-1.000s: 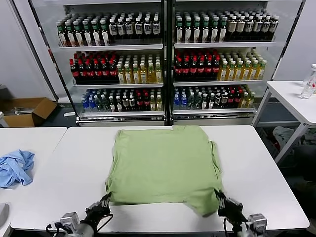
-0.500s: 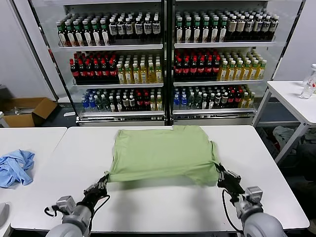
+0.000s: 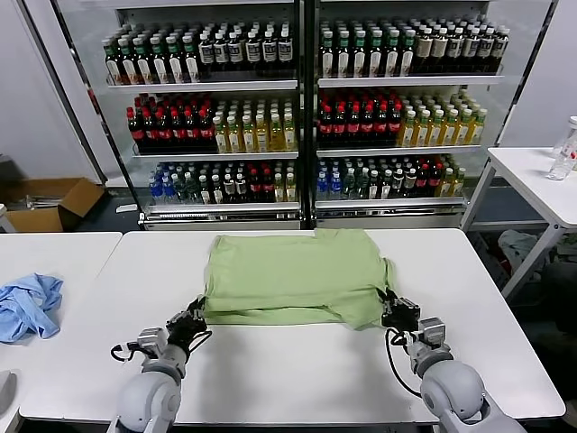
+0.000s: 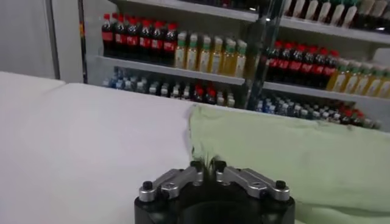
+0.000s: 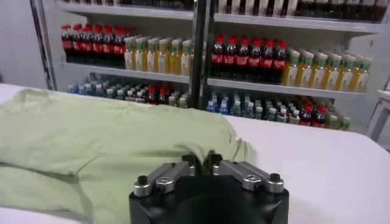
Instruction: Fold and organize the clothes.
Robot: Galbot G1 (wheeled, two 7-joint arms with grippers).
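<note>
My left gripper and my right gripper have to drag the shirt closer before they take its far corners [image 3: 219, 240], because the green shirt's far edge [image 3: 284, 238] is at the table's back rim.
The light green shirt [image 3: 293, 275] lies on the white table [image 3: 288, 370], its near hem carried up and back over the rest so the cloth is doubled. My left gripper [image 3: 196, 316] is letting go of the shirt's near left corner. My right gripper [image 3: 389, 311] is letting go of its near right corner. In the left wrist view the gripper [image 4: 208, 167] is letting go of a corner of the green shirt [image 4: 292, 152]. In the right wrist view the gripper [image 5: 201, 159] is letting go of the shirt [image 5: 103, 134]. No buttons or print show.
A crumpled light blue cloth [image 3: 27, 305] lies on the neighbouring table at the left. Drink coolers [image 3: 297, 108] stand behind the table. A second white table [image 3: 532, 180] with a bottle stands at the far right. A cardboard box [image 3: 50, 203] sits on the floor.
Both grippers have moved away from the near edge toward the coolers, carrying the shirt's near hem up and over the shirt. The visible shirt has become shorter front to back.
</note>
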